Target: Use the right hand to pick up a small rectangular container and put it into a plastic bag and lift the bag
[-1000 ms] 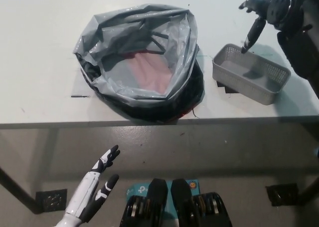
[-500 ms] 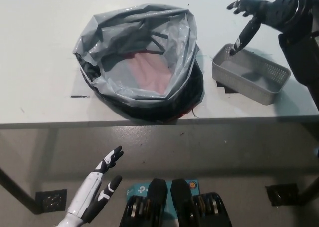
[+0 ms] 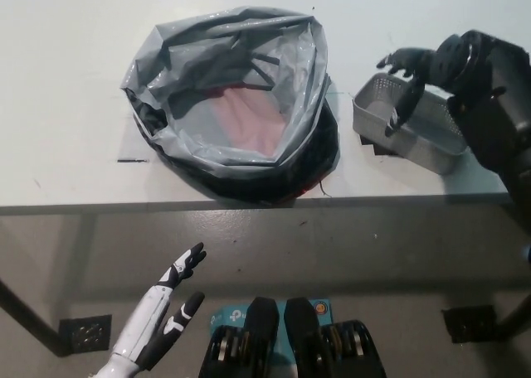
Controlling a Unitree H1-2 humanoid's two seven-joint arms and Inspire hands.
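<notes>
I expect the grey plastic bag [image 3: 236, 113] to stay open when I lower the container inside, because the folded rim [image 3: 241, 162] already stands wide around a deep opening.
A small grey mesh rectangular container [image 3: 390, 121] sits on the white table [image 3: 66, 79] at the right. My black right hand [image 3: 406, 79] hangs over its far-left end, fingers pointing left; it is open and holds nothing. The arm hides the container's far right end. An open grey plastic bag [image 3: 232, 96] with a pinkish inside stands at the table's middle, left of the container. My white left hand [image 3: 166, 303] rests open below the table edge at the lower left.
The table's front edge [image 3: 249, 202] runs across the picture's middle, with grey floor below it. A short black mark [image 3: 133, 160] lies on the table left of the bag. A dark patch [image 3: 377, 148] shows under the container.
My right hand has come down and toward me from behind the container, and its fingers are now above the container's far-left end. The left hand has barely moved.
</notes>
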